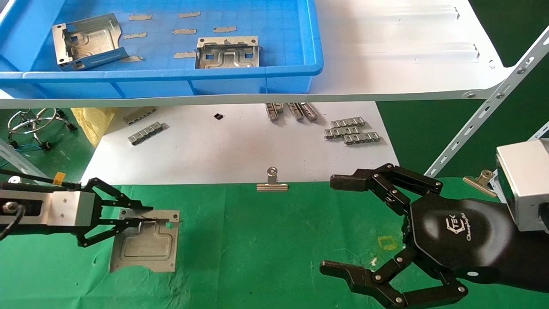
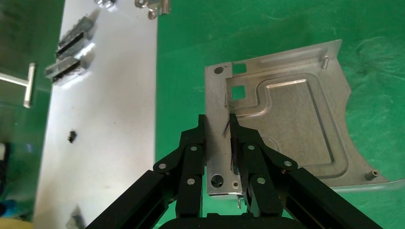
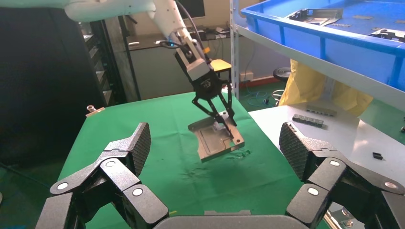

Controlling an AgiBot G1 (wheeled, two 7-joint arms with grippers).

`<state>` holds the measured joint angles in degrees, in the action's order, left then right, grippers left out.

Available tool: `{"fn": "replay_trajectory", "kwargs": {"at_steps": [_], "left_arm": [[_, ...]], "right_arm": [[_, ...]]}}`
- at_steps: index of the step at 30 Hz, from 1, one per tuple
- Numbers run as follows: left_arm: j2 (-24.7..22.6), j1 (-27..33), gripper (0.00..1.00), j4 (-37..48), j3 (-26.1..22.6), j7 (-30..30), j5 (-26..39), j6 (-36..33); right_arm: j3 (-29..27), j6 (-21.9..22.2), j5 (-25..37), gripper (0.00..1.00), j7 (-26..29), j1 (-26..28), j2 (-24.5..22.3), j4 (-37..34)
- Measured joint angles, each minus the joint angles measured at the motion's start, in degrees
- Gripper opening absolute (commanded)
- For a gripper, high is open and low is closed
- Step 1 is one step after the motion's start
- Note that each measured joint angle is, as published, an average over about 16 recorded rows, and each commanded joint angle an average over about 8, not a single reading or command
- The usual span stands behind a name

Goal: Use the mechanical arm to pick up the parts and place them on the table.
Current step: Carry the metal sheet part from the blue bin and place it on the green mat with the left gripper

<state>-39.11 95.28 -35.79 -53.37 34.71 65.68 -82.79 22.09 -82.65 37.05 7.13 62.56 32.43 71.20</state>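
Observation:
The silver bracket (image 1: 146, 243) hangs by its upturned edge with its base down over clear green cloth (image 1: 137, 277), so my left gripper should go down next until the bracket's base touches the cloth.
My left gripper (image 1: 148, 214) is shut on the upturned edge of a silver bracket (image 1: 146, 244). It holds the bracket tilted, a little above the green table (image 1: 257, 240) at the front left. The left wrist view shows the fingers (image 2: 237, 138) pinching that edge of the bracket (image 2: 286, 119). The right wrist view shows the bracket (image 3: 217, 140) hanging from the left gripper (image 3: 219, 112) with its shadow on the cloth. My right gripper (image 1: 334, 225) is open and empty over the table's right side. Two more brackets (image 1: 88, 40) (image 1: 227, 53) lie in the blue bin (image 1: 171, 77).
The blue bin stands on the upper white shelf board (image 1: 386, 51). Ribbed metal strips (image 1: 351, 131) (image 1: 146, 132) lie on the lower white board (image 1: 223, 150). A binder clip (image 1: 272, 182) sits on the table's far edge, and another (image 1: 478, 180) at the right. A shelf strut (image 1: 484, 111) slants at the right.

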Motion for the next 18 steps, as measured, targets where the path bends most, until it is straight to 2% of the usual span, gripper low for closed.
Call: {"fn": "replay_trajectory", "kwargs": {"at_steps": [1, 7, 8, 9, 18], "left_arm": [[-0.1, -0.4, 0.10, 0.4, 0.0, 0.3, 0.0, 0.2], [-0.9, -2.3, 0.85, 2.6, -0.2, 2.2, -0.1, 1.1], [-1.0, -2.5, 0.94, 3.0, -0.3, 2.6, 0.0, 1.2], [-1.1, -2.7, 1.00, 3.3, -0.3, 2.9, 0.0, 1.3], [-1.9, -3.1, 1.00, 5.6, -0.2, 4.1, -0.4, 0.9]], "right_arm": [[0.0, 0.0, 0.0, 1.00, 0.0, 0.0, 0.0, 0.0], [0.0, 0.0, 0.0, 1.00, 0.0, 0.0, 0.0, 0.0], [0.0, 0.0, 0.0, 1.00, 0.0, 0.0, 0.0, 0.0], [0.0, 0.0, 0.0, 1.00, 0.0, 0.0, 0.0, 0.0], [0.0, 0.0, 0.0, 1.00, 0.0, 0.0, 0.0, 0.0]]}}
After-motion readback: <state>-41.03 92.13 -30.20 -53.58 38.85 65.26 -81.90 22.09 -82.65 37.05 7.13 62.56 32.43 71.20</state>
